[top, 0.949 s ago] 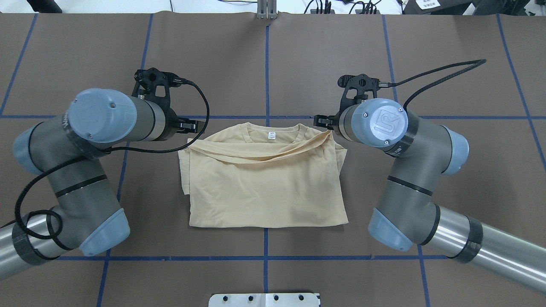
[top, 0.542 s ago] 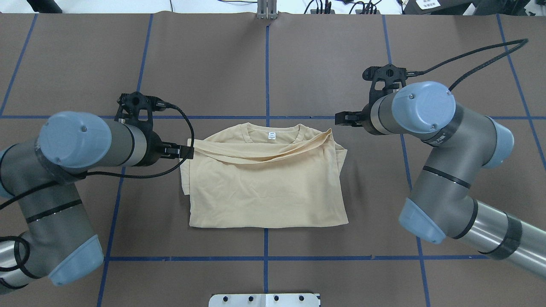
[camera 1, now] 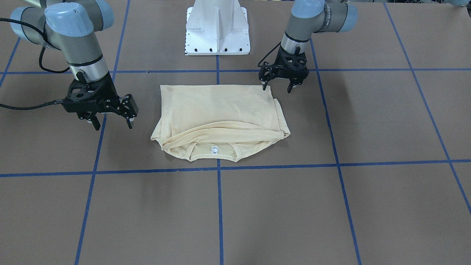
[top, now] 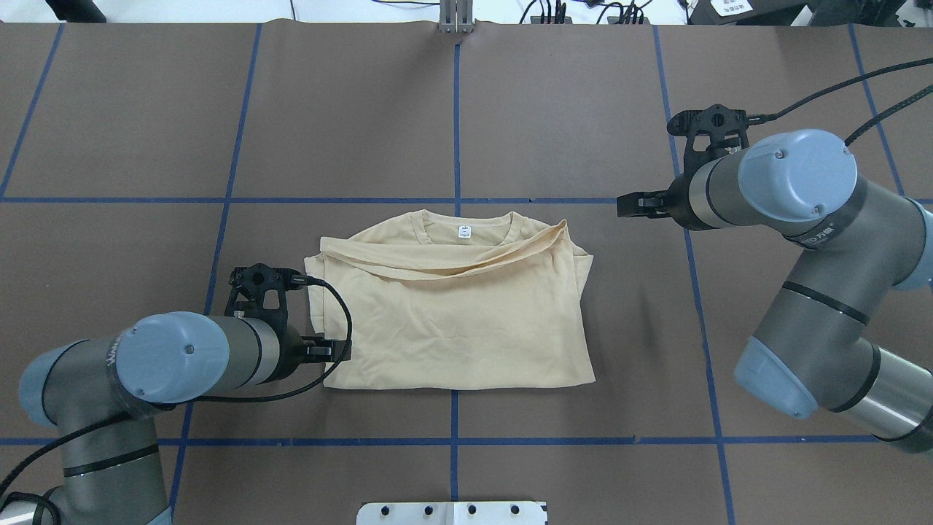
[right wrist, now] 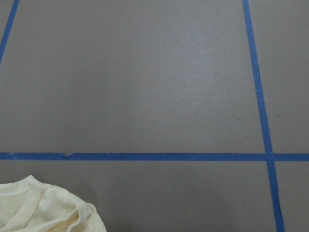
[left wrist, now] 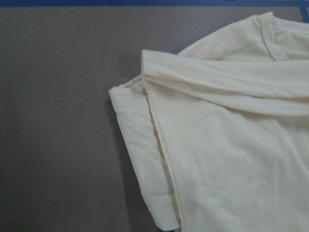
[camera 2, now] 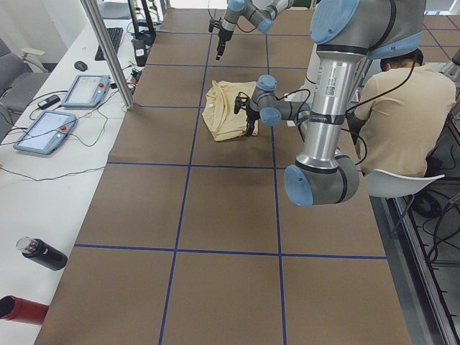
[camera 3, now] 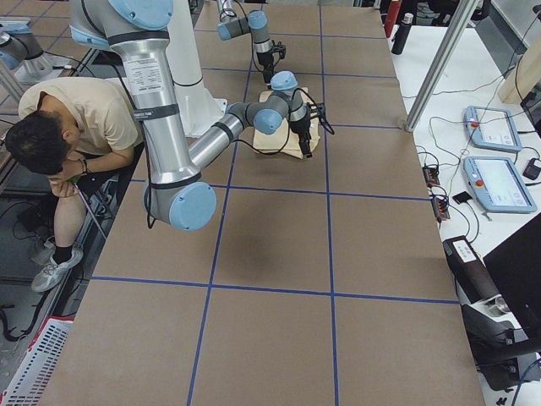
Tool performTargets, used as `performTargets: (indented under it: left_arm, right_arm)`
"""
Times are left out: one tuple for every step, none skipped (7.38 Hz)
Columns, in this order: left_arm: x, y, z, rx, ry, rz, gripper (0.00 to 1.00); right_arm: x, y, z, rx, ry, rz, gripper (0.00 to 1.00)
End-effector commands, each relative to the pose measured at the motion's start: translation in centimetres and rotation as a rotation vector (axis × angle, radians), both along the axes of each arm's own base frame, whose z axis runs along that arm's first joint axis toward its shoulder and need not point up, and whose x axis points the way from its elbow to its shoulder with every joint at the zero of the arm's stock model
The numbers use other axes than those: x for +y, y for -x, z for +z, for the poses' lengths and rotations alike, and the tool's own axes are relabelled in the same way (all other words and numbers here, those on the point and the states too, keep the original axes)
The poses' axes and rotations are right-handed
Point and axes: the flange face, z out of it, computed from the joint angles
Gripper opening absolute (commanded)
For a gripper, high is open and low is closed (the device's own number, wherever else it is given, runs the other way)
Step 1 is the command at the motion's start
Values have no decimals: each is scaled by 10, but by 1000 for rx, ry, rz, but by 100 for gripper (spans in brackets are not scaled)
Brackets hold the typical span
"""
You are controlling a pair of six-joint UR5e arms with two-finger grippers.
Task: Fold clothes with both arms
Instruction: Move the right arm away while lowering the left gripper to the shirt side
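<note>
The cream shirt (camera 1: 216, 106) is lying flat, folded in half with its hem (camera 1: 223, 132) up near the collar, so the shirt will turn around in one piece and keep its folds when I pull the corner of its folded edge.
The cream shirt (top: 452, 313) lies flat on the table, back up, with its hem folded up toward the collar and the sleeves sticking out at the sides. Its collar and white label (top: 462, 232) are at the far side, and the print is hidden. It also shows in the front view (camera 1: 220, 110), the left wrist view (left wrist: 231, 145) and, as a corner, the right wrist view (right wrist: 43, 210). My left gripper (top: 341, 351) (camera 1: 276, 88) is open and empty at the near left corner of the shirt's folded edge. My right gripper (top: 624, 206) (camera 1: 113, 124) is open and empty over bare table, to the right of the shirt's shoulder.
The white pedestal base (camera 1: 217, 27) stands at the robot's side. Blue tape lines (top: 455, 117) grid the brown table. A seated person (camera 2: 402, 108) is beside the robot. Pendants (camera 2: 57, 122) and bottles (camera 2: 39, 253) lie on the white side table.
My left gripper has moved from the shirt's left shoulder back along its left edge to the near folded corner. My right gripper has drawn away to the right of the shirt.
</note>
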Motion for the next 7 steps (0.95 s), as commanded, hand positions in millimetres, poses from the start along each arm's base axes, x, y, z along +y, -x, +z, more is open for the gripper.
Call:
performTargets:
  left_arm:
    - [13,-14,7,-9,20,8,65]
    - [14,-17,9,-12,21,11,63]
    - [15,-19,9,-13,21,15,63]
    - [18,-21,9,-13,22,20,60]
    - [21,-23,9,-13,22,26,60]
    - [24,-24,9,-12,22,30,58]
    - [28,-27,8,-12,22,40,57]
  right_arm:
    - [1,-2,1,0,0,1,100]
    - [1,-1,1,0,0,-1,100]
    - [1,-1,2,3,0,1,100]
    - [1,-1,2,3,-1,2,100]
    - [1,-2,2,5,-1,6,100]
    - [0,-2,2,6,-1,7,100]
    - [0,-2,2,6,-1,7,100]
